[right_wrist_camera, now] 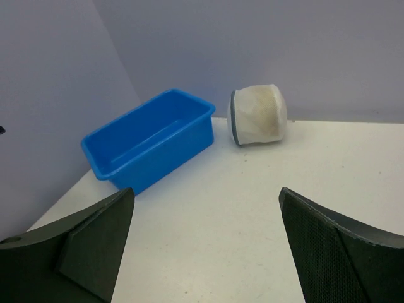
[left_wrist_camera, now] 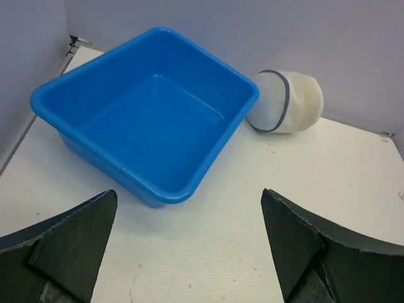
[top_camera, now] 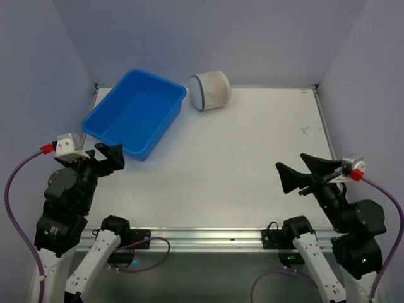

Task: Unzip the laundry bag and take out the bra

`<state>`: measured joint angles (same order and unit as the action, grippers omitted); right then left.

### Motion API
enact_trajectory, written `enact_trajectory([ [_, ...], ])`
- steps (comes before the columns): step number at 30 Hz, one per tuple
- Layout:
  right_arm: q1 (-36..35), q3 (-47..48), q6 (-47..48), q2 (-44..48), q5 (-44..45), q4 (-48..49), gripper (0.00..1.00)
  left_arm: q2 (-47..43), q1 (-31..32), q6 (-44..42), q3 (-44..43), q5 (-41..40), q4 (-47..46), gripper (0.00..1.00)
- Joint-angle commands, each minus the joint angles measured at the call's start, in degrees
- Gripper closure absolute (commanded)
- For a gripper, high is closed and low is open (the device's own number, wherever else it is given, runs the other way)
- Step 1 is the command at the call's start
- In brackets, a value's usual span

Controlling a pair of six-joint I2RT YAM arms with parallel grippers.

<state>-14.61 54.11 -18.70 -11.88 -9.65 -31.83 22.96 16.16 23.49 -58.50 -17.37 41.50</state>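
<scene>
I should keep my right gripper moving toward the laundry bag's mesh end point(top_camera: 222, 88), as that end is clear of the blue tub, and close the fingers on its mesh edge point(top_camera: 228, 96).
The laundry bag point(top_camera: 210, 90), a small white mesh drum with a dark zipper band round its rim, lies on its side at the far middle of the table. It also shows in the left wrist view point(left_wrist_camera: 285, 101) and the right wrist view point(right_wrist_camera: 257, 114). A pale yellowish shade shows through its mesh; the bra itself is hidden inside. My left gripper point(top_camera: 111, 156) is open and empty at the near left. My right gripper point(top_camera: 304, 172) is open and empty at the near right. Both are far from the bag.
A blue plastic tub point(top_camera: 134, 111) stands at the far left, just left of the bag, and is empty inside point(left_wrist_camera: 151, 120). Purple walls close the table on the left, back and right. A metal rail point(top_camera: 208, 237) runs along the near edge.
</scene>
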Motion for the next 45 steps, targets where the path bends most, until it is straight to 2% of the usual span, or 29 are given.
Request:
enact_trajectory([
  [1, 0.20, -1.19, -2.04, -4.72, 1.04, 4.14, 0.01, 3.66, 0.27, 1.12, 0.84, -0.48, -1.59, 0.00],
  [4, 0.11, -1.55, -3.88, -8.76, -0.19, 7.39, 0.01, 6.12, 0.27, 1.21, 1.37, -0.21, -3.43, 0.00],
  [11, 0.11, 1.43, -7.05, -30.98, -6.08, 18.55, 0.01, 14.65, 0.27, 1.04, 2.95, 2.16, -9.41, 0.00],
  [15, -0.15, 9.58, -5.83, -52.03, -4.69, 25.39, 0.01, 18.52, 0.27, 0.86, 4.88, 4.17, -14.67, 0.00],
  [17, -0.24, 12.50, -4.68, -58.93, -3.98, 28.48, 0.01, 20.01, 0.18, 0.95, 6.20, 4.53, -16.09, 0.00],
  [21, 0.02, 25.47, -1.00, -75.89, -3.44, 33.84, 0.01, 21.42, 0.18, 1.12, 8.22, 6.20, -18.99, 0.00],
  [22, 0.54, 31.35, 0.58, -82.80, -4.66, 33.51, 0.01, 21.51, 0.18, 1.21, 9.10, 6.73, -19.78, 0.00],
  [23, 0.98, 31.41, 1.03, -86.26, -5.63, 33.50, 0.01, 21.51, 0.18, 1.21, 9.54, 6.73, -19.79, 0.00],
  [25, 2.73, 40.17, 0.60, -95.64, -8.79, 32.89, 0.01, 21.08, 0.18, 1.39, 10.51, 7.43, -21.19, 0.00],
  [26, 3.18, 42.98, -0.19, -98.48, -12.55, 32.98, 0.01, 20.90, 0.18, 1.47, 11.56, 7.69, -21.71, 0.00],
  [29, 3.98, 54.93, 0.15, -109.27, -15.30, 31.84, 0.01, 20.63, 0.18, 1.56, 13.05, 8.93, -24.00, 0.00],
  [30, 3.98, 61.58, 0.33, -111.93, -15.83, 28.62, 0.01, 20.63, 0.18, 1.48, 13.41, 9.54, -24.96, 0.00],
  [33, 4.24, 73.37, 0.42, -122.11, -17.41, 24.21, 0.01, 21.25, 0.18, 1.21, 13.85, 10.24, -26.20, 0.00],
  [36, 4.33, 78.33, -0.55, -128.19, -19.96, 23.92, 0.01, 22.13, 0.18, 0.69, 13.85, 10.51, -26.47, 0.00],
  [41, 4.42, 78.96, -3.88, -131.99, -24.88, 25.24, 0.02, 22.57, 0.18, 0.42, 14.64, 10.68, -26.55, 0.00],
  [42, 4.42, 78.96, -4.50, -132.35, -26.46, 25.42, 0.04, 22.48, 0.18, 0.51, 14.82, 10.77, -26.55, 0.00],
  [43, 4.33, 78.61, -5.20, -132.44, -28.30, 25.68, 0.17, 22.39, 0.18, 0.60, 15.08, 10.86, -26.47, 0.00],
  [45, 4.33, 75.98, -5.91, -131.74, -29.37, 27.69, 0.34, 22.30, 0.18, 1.12, 15.17, 11.47, -26.20, 0.00],
])
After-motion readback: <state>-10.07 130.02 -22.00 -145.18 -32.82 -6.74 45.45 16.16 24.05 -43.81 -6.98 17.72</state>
